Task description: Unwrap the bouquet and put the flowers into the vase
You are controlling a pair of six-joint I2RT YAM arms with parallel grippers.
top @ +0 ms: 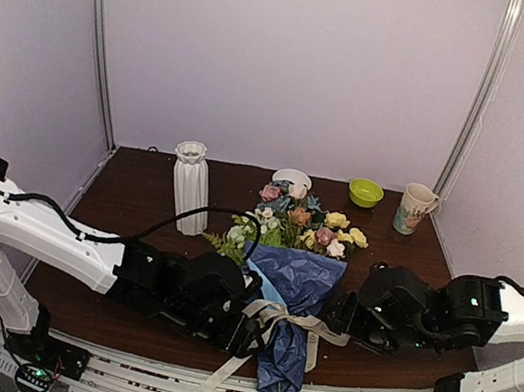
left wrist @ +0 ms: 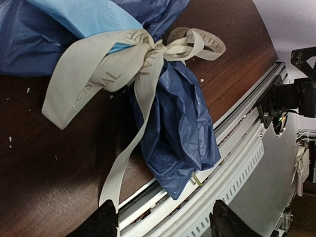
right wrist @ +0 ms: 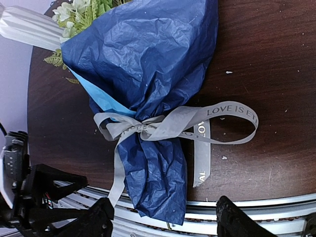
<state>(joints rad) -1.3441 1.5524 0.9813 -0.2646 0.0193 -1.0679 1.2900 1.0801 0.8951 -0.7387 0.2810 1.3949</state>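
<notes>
The bouquet lies loose under its tied bow (right wrist: 141, 128), so the robot's right gripper should hold the paper tail (right wrist: 154, 183) still while the left gripper pulls the loose end of the ribbon.
The bouquet (top: 289, 282) lies on the table with its flowers (top: 306, 222) toward the back and its dark blue paper tail (left wrist: 177, 138) over the near edge. A cream ribbon (right wrist: 143, 126) is tied in a bow round its neck. My left gripper (top: 254, 329) is low at the bouquet's left side, open (left wrist: 160, 224), and a long ribbon tail (left wrist: 123, 163) runs down beside one of its fingers (left wrist: 98, 222). My right gripper (top: 340, 319) is at the bouquet's right side, open (right wrist: 165, 222), holding nothing. The white ribbed vase (top: 190, 187) stands upright at the back left.
At the back of the table stand a cream patterned mug (top: 413, 209), a green bowl (top: 365, 192) and a white dish (top: 292, 177). A white slotted rail (left wrist: 212, 187) runs along the table's near edge under the paper tail. Pale walls close in the sides and back.
</notes>
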